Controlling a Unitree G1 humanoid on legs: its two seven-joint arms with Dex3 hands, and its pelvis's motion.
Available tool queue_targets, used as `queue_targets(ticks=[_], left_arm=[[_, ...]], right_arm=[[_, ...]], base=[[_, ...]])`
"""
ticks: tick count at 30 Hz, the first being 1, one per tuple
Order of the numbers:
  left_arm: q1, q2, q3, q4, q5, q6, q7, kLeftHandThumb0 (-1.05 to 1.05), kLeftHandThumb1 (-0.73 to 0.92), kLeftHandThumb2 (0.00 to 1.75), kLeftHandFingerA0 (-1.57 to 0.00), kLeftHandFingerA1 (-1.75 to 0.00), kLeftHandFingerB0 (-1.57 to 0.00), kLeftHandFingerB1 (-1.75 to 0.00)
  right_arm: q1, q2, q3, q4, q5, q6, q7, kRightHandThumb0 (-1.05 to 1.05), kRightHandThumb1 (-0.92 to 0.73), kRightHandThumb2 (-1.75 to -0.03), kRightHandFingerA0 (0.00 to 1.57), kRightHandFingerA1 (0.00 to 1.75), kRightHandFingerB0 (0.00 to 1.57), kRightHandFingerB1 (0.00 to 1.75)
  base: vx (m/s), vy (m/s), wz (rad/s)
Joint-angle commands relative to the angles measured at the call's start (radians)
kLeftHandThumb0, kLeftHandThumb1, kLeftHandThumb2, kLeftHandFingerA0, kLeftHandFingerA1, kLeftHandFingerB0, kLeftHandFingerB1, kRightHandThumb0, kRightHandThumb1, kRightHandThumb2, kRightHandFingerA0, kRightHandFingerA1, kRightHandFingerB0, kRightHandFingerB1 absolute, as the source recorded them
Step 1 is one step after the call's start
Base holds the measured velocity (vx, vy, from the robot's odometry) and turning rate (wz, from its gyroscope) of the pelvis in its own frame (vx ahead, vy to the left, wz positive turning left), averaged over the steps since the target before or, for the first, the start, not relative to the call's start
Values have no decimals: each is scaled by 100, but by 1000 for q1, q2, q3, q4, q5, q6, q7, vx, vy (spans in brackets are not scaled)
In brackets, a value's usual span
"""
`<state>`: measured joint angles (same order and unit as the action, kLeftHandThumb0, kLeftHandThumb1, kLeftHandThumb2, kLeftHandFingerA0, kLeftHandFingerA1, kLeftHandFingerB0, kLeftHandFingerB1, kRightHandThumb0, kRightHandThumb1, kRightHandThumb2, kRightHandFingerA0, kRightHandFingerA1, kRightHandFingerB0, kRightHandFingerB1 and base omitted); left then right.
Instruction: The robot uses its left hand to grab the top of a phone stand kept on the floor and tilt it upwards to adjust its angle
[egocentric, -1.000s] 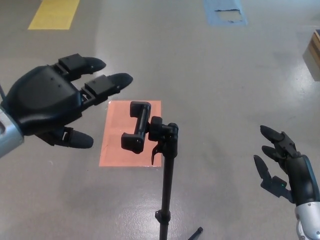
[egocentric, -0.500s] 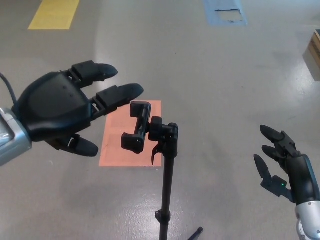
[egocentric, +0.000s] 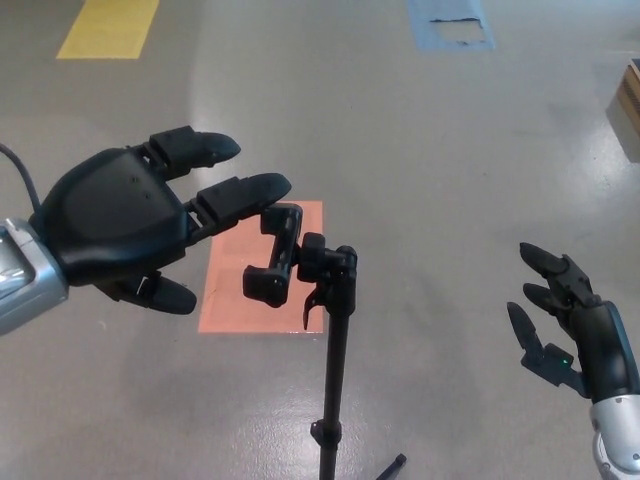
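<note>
A joint (egocentric: 314, 257) connects the clamp head (egocentric: 283, 250) to the pole. The clamp head will turn at that joint and stay at its new angle when I tilt it.
A black phone stand (egocentric: 330, 340) rises from the floor at the bottom centre. Its empty clamp head (egocentric: 276, 256) sits at the top, pointing left. My left hand (egocentric: 125, 220) hovers open just left of the clamp. Its two fingers (egocentric: 240, 192) reach toward the clamp's upper end, and the lower one almost touches it. The thumb (egocentric: 160, 293) hangs below, apart from the clamp. My right hand (egocentric: 572, 325) is open at the lower right, well away from the stand.
An orange floor patch (egocentric: 255, 268) lies behind the clamp. A yellow patch (egocentric: 108, 27) marks the far left and a blue one (egocentric: 450, 24) the far middle. A wooden box edge (egocentric: 628, 100) shows at the right. One stand leg (egocentric: 392, 468) pokes out near the bottom.
My left hand has moved right toward the clamp head, so its fingertips now reach the clamp's top. The right hand and the stand have barely moved.
</note>
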<state>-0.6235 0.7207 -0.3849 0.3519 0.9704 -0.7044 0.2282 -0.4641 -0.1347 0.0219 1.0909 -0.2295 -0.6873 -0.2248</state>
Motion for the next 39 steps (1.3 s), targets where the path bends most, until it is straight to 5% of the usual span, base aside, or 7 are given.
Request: queue_targets(ticks=[1,27,39], left_arm=[[-17,1,-10,6,13,-13,14,-86,56,91,-13,-36,0,-15],[-31,-3,-53,30,32,-11,7,-83,54,90,-15,-41,-3,-25],[-11,-9,-95,25,49,-1,-10,-89,59,93,-13,-33,0,-15]], right_arm=[[-9,-20,3,6,-5,3,-12,-71,-84,-65,34,38,25,31],[-19,-19,-1,9,8,17,5,-70,-83,-65,35,38,24,32],[-30,-25,0,17,4,18,8,-72,-84,-65,35,38,23,31]], base=[[0,0,0],[0,0,0],[0,0,0]])
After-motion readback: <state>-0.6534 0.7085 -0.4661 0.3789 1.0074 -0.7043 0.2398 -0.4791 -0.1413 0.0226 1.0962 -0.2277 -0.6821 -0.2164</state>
